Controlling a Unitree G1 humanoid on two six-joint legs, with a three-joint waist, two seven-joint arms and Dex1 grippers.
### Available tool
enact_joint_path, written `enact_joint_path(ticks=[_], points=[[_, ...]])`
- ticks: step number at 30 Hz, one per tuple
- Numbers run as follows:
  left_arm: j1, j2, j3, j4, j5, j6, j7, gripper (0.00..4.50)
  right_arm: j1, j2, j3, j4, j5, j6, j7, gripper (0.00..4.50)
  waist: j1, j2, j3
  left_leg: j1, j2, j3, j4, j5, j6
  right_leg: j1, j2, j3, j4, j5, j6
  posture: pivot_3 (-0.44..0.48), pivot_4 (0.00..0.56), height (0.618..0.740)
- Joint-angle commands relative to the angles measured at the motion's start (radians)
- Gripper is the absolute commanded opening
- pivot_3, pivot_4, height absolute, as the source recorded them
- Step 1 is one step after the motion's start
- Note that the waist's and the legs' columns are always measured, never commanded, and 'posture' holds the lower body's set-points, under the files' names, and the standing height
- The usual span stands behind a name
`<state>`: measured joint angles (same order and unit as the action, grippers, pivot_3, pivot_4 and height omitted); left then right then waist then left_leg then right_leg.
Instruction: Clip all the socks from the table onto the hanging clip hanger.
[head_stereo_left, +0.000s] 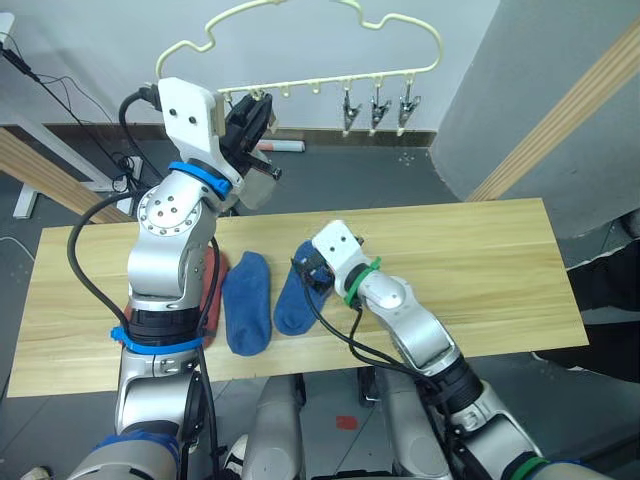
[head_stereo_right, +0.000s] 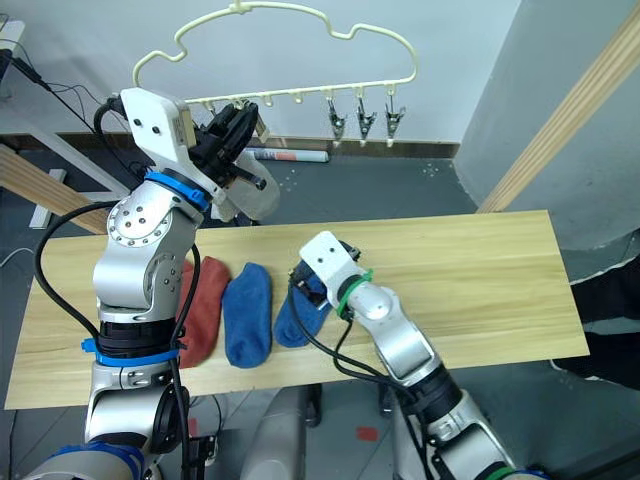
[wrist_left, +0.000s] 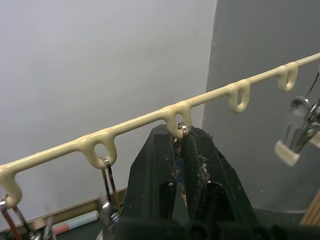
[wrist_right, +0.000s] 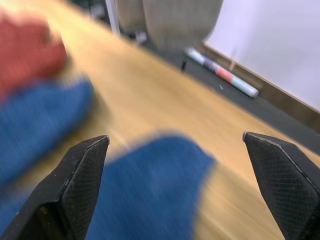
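Observation:
My gripper will lift the second blue sock (head_stereo_left: 294, 311) by itself, and the sock will hang down, because a gap of bare tabletop (head_stereo_left: 279, 268) keeps the two blue socks apart.
The pale-yellow clip hanger (head_stereo_left: 330, 81) hangs beyond the table (head_stereo_left: 480, 260). My left gripper (wrist_left: 180, 134) is raised to its bar and shut on a metal clip (wrist_left: 181, 129) under one loop. Light grey sock fabric (head_stereo_right: 250, 200) hangs just below that gripper. Four socks lie side by side on the table's left part: two rust-red socks (head_stereo_right: 200, 305), a blue sock (head_stereo_right: 247, 312) and a second blue sock (head_stereo_right: 290, 318). My right gripper (wrist_right: 175, 137) stands open right over the second blue sock, one finger on each side of it.
Three free clips (head_stereo_left: 378, 108) hang at the bar's right end. A marker-like tube (head_stereo_left: 285, 146) lies on the dark floor behind the table. A slanted wooden pole (head_stereo_left: 560, 120) rises at the right, and another wooden beam (head_stereo_left: 40, 170) and cables are at the left.

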<state>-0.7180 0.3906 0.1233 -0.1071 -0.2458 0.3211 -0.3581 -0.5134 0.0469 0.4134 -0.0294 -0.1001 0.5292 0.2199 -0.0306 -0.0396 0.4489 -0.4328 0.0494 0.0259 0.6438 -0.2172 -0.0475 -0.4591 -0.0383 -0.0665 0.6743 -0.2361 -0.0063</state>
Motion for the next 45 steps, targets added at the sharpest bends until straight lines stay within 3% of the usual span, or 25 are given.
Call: enact_joint_path(ticks=[1, 7, 13, 17, 23, 27, 37, 45], points=[[-0.008, 0.013, 0.018, -0.025, -0.001, -0.024, -0.002, 0.04, 0.025, 0.050, -0.010, 0.057, -0.039, 0.012, -0.094, 4.50, 0.002, 0.000, 0.000, 0.000, -0.001, 0.000, 0.000, 0.000, 0.000, 0.000, -0.001, 0.001, 0.000, 0.000, 0.000, -0.069, 0.478, 0.735], [-0.007, 0.015, 0.018, -0.027, -0.001, -0.023, -0.003, 0.04, 0.026, 0.138, -0.021, 0.183, -0.096, -0.019, -0.241, 4.50, 0.005, 0.000, 0.000, 0.000, -0.002, 0.000, 0.001, 0.000, 0.000, 0.001, -0.002, 0.001, -0.001, 0.000, 0.000, -0.065, 0.478, 0.735], [-0.006, 0.013, 0.016, -0.029, 0.000, -0.022, -0.001, 0.04, 0.012, 0.217, -0.086, 0.282, -0.004, -0.048, -0.265, 4.50, 0.004, 0.000, 0.000, 0.000, -0.002, 0.000, 0.001, 0.000, 0.000, 0.001, -0.001, 0.001, -0.001, 0.000, 0.000, -0.062, 0.475, 0.735], [-0.005, 0.012, 0.015, -0.032, -0.001, -0.020, 0.001, 0.04, -0.012, 0.228, -0.107, 0.348, 0.042, -0.083, -0.267, 3.61, 0.003, 0.000, 0.000, 0.000, -0.002, 0.000, 0.001, 0.000, 0.000, 0.001, -0.001, 0.001, -0.001, 0.000, 0.000, -0.057, 0.475, 0.735], [-0.002, 0.014, 0.014, -0.038, -0.001, -0.017, -0.001, 0.04, -0.032, 0.197, -0.093, 0.362, 0.063, -0.100, -0.222, 1.56, 0.003, 0.000, 0.000, 0.001, -0.001, 0.000, 0.001, 0.000, 0.000, 0.002, -0.001, 0.001, 0.000, 0.000, 0.000, -0.054, 0.472, 0.735], [0.001, 0.014, 0.014, -0.046, -0.013, -0.006, -0.010, 0.04, -0.030, 0.145, -0.049, 0.278, 0.057, -0.084, -0.136, 0.09, 0.001, 0.000, 0.000, 0.001, -0.001, 0.000, 0.001, 0.000, 0.000, 0.002, 0.000, 0.001, 0.000, 0.000, 0.000, -0.059, 0.474, 0.735], [-0.035, 0.045, 0.066, -0.069, -0.160, 0.147, -0.067, 0.04, -0.080, -0.074, -0.005, -0.042, 0.032, -0.125, 0.128, 0.00, 0.002, 0.000, 0.000, -0.001, -0.002, 0.000, 0.001, 0.000, 0.000, 0.001, 0.000, 0.001, -0.001, 0.000, 0.000, -0.061, 0.482, 0.735], [-0.143, 0.106, 0.135, -0.034, -0.354, 0.364, -0.126, 0.04, -0.164, -0.160, 0.034, 0.012, -0.054, -0.338, 0.185, 0.00, 0.001, 0.000, 0.000, 0.000, -0.001, 0.000, 0.000, 0.000, 0.000, 0.000, 0.000, 0.000, -0.001, 0.000, 0.000, -0.052, 0.479, 0.735]])
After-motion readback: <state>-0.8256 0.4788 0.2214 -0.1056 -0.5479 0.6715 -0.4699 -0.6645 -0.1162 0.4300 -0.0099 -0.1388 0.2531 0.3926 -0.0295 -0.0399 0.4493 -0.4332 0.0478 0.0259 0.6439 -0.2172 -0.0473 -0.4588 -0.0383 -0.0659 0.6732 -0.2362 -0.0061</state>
